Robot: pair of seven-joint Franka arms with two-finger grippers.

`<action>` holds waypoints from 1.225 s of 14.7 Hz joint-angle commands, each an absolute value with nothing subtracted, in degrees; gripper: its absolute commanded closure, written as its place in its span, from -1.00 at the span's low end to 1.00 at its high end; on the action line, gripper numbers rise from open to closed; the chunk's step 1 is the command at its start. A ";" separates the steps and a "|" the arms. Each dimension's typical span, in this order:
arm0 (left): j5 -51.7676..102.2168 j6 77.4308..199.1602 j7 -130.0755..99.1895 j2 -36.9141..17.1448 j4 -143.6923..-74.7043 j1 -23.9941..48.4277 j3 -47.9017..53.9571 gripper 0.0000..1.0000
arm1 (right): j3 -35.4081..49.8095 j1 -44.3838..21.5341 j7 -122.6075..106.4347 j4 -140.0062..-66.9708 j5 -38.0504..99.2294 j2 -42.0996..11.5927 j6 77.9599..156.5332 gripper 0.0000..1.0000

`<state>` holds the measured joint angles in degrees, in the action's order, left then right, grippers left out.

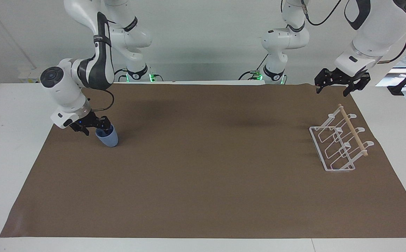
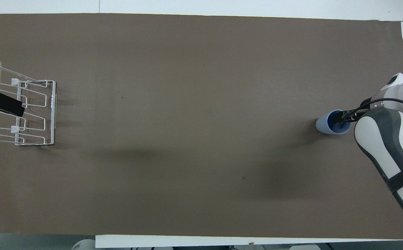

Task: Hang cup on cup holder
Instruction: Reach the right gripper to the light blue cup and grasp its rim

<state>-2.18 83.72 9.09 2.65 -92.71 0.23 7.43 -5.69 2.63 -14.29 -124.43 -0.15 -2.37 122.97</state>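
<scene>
Next, my right gripper lifts the light-blue cup (image 2: 329, 124), which stands across the mat from the cup holder, and offers its base (image 1: 112, 144) to my left gripper.
The light-blue cup (image 1: 110, 140) stands upright on the brown mat toward the right arm's end of the table; it also shows in the overhead view (image 2: 323, 125). My right gripper (image 1: 96, 131) is down at the cup's rim, fingers apart, one finger inside the cup and one outside its wall; it also shows in the overhead view (image 2: 344, 117). The white wire cup holder (image 1: 331, 148) with its wooden dowel (image 1: 352, 130) stands at the left arm's end. My left gripper (image 1: 331, 91) hangs open and empty in the air over the holder and waits.
The brown mat (image 1: 203, 175) covers most of the white table. The right arm's forearm (image 2: 389, 152) reaches over the mat's end beside the cup. Nothing else stands between the cup and the holder.
</scene>
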 commanded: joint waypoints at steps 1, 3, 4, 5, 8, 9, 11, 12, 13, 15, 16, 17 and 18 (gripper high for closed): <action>-2.81 84.90 8.70 4.13 -94.57 -0.18 7.65 -1.00 | -5.36 3.43 -17.92 -126.56 1.14 -2.02 126.29 -0.33; -2.90 84.73 8.52 4.13 -94.57 0.43 7.65 -1.00 | -5.36 3.69 -19.24 -126.91 1.14 -1.93 126.39 0.10; -2.90 84.47 8.26 4.22 -94.66 0.35 7.65 -1.00 | -5.36 3.87 -19.42 -127.18 1.14 -1.85 126.39 0.39; -2.90 84.03 8.26 4.31 -94.75 0.00 7.65 -1.00 | -5.36 3.78 -19.51 -127.26 1.14 -1.85 126.39 0.69; -3.34 82.09 8.35 4.74 -94.66 -0.35 7.56 -1.00 | -5.36 3.69 -20.12 -126.92 1.14 -1.85 125.78 1.00; -3.34 81.31 8.26 4.92 -94.92 -0.44 7.56 -1.00 | -5.36 3.26 -22.39 -125.96 1.06 -2.02 125.08 1.00; -3.34 80.25 7.56 5.18 -94.83 -2.71 7.56 -1.00 | -5.01 2.29 -24.61 -120.36 1.32 -2.72 117.29 1.00; -3.25 80.85 7.47 5.36 -95.27 -3.07 7.56 -1.00 | -4.92 1.07 -24.70 -117.54 2.54 -2.81 114.03 1.00; -3.25 80.95 7.12 5.62 -95.88 -3.16 7.56 -1.00 | -4.92 -0.42 -24.70 -114.90 5.94 -2.46 111.21 1.00; -3.25 81.30 0.83 6.76 -98.16 -2.38 7.65 -1.00 | -4.83 -2.45 -24.52 -111.02 14.63 -1.76 105.59 1.00; -3.25 81.39 -2.52 7.81 -100.00 -2.03 7.91 -1.00 | -4.66 -4.11 -24.09 -109.87 19.64 -1.50 103.12 1.00; -3.08 82.34 -5.33 8.34 -101.32 -1.15 8.08 -1.00 | -4.57 -5.35 -22.78 -109.60 25.43 -1.06 101.79 1.00; -2.55 82.70 -9.19 8.52 -101.60 -0.27 8.17 -1.00 | -4.57 -7.01 -18.85 -109.69 32.45 -0.53 101.60 1.00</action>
<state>-2.72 81.13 -2.82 5.48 -97.56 -2.00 7.99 -4.70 -5.23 -22.16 -110.27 23.33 -1.14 103.29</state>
